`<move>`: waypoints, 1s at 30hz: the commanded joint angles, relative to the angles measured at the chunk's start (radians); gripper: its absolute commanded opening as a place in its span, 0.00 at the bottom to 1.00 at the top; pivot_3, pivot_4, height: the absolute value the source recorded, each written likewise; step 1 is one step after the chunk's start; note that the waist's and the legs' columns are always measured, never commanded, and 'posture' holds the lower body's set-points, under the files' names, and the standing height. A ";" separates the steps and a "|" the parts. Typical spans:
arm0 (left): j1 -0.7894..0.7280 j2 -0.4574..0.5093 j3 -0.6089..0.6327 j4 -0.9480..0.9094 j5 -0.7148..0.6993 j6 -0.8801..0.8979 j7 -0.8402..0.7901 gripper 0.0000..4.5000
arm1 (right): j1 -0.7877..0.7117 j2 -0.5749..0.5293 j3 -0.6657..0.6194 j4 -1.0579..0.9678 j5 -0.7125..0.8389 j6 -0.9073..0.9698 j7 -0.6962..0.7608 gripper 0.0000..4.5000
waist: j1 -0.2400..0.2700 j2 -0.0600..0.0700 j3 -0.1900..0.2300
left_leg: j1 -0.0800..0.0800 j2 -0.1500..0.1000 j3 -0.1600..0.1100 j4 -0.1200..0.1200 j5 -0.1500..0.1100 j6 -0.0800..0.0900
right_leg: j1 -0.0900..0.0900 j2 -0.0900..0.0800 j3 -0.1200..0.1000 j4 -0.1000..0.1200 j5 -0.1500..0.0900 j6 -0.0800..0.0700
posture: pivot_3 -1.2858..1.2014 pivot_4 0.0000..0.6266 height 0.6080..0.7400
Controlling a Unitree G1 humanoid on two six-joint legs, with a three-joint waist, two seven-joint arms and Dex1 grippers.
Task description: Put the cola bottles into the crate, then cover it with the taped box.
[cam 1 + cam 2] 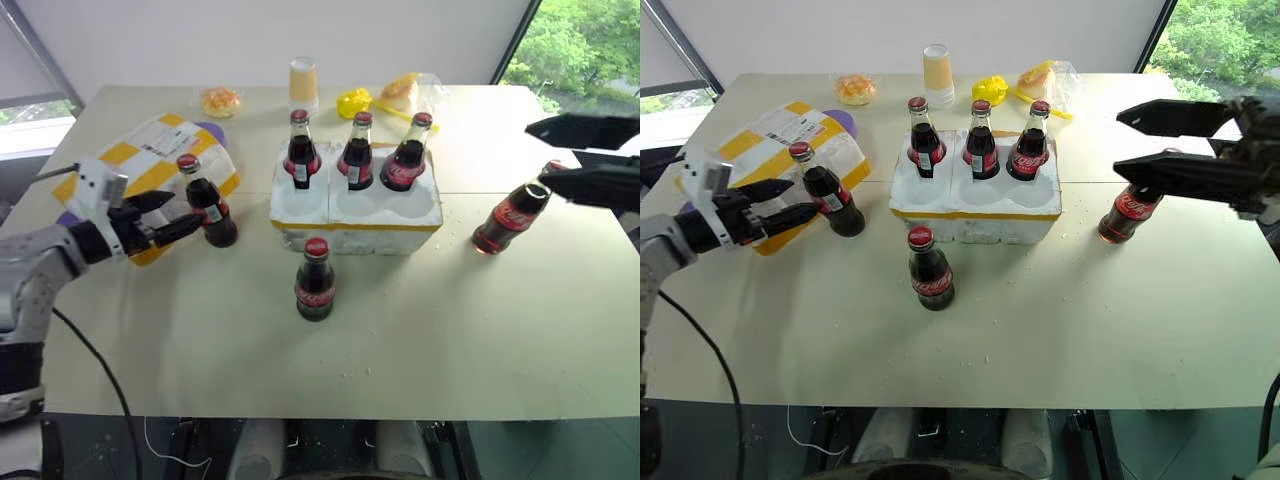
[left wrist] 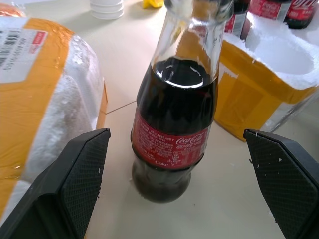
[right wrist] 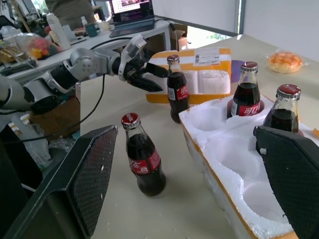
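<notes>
I should keep moving forward until my left gripper's open fingers are around its label [image 1: 213, 213], as they line up with both sides of the bottle [image 1: 206, 201] by the taped box.
The white foam crate [image 1: 355, 232] with its yellow tape band sits mid-table. Three cola bottles [image 1: 357, 152] stand in its back wells; the front wells are bare. Another bottle [image 1: 315, 280] stands on the table just in front of the crate. A third loose one [image 1: 208, 205] stands beside the taped box [image 1: 150, 155] at the left. My left gripper [image 1: 182, 211] is open, its fingertips just short of this bottle. At the right, my open right gripper [image 1: 1117, 140] hovers above a bottle [image 1: 1130, 208] whose neck is hidden behind its lower finger.
A purple plate [image 1: 212, 130] peeks out from under the taped box. Along the table's far edge are a paper cup [image 1: 303, 85], a pastry [image 1: 220, 100], a yellow object [image 1: 352, 101] and a bagged bun [image 1: 405, 92].
</notes>
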 commanded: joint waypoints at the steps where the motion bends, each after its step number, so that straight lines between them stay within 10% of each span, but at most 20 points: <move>1: -0.024 -0.007 -0.002 -0.008 0.026 -0.024 0.002 1.00 | 0.004 0.003 -0.068 -0.033 0.061 0.005 -0.048 1.00 | 0.004 0.000 0.000 | 0.000 0.000 0.000 0.000 0.000 0.000 | 0.000 0.000 0.000 0.000 0.000 0.000 | 0.52 0.24 1.00; 28: -0.190 -0.203 -0.105 0.239 0.230 -0.181 0.031 1.00 | 0.081 0.003 -0.043 -0.073 0.132 -0.063 -0.126 1.00 | 0.011 -0.003 0.000 | 0.001 0.000 0.000 0.001 0.000 0.000 | 0.001 0.000 0.000 0.001 0.000 0.000 | 0.52 0.24 1.00; 30: -0.190 -0.207 -0.100 0.243 0.226 -0.186 0.024 0.88 | 0.089 -0.001 -0.038 -0.077 0.119 -0.073 -0.124 1.00 | 0.011 -0.004 0.000 | 0.000 0.000 0.000 0.001 0.000 0.000 | 0.001 0.000 0.000 0.001 0.000 0.000 | 0.52 0.24 1.00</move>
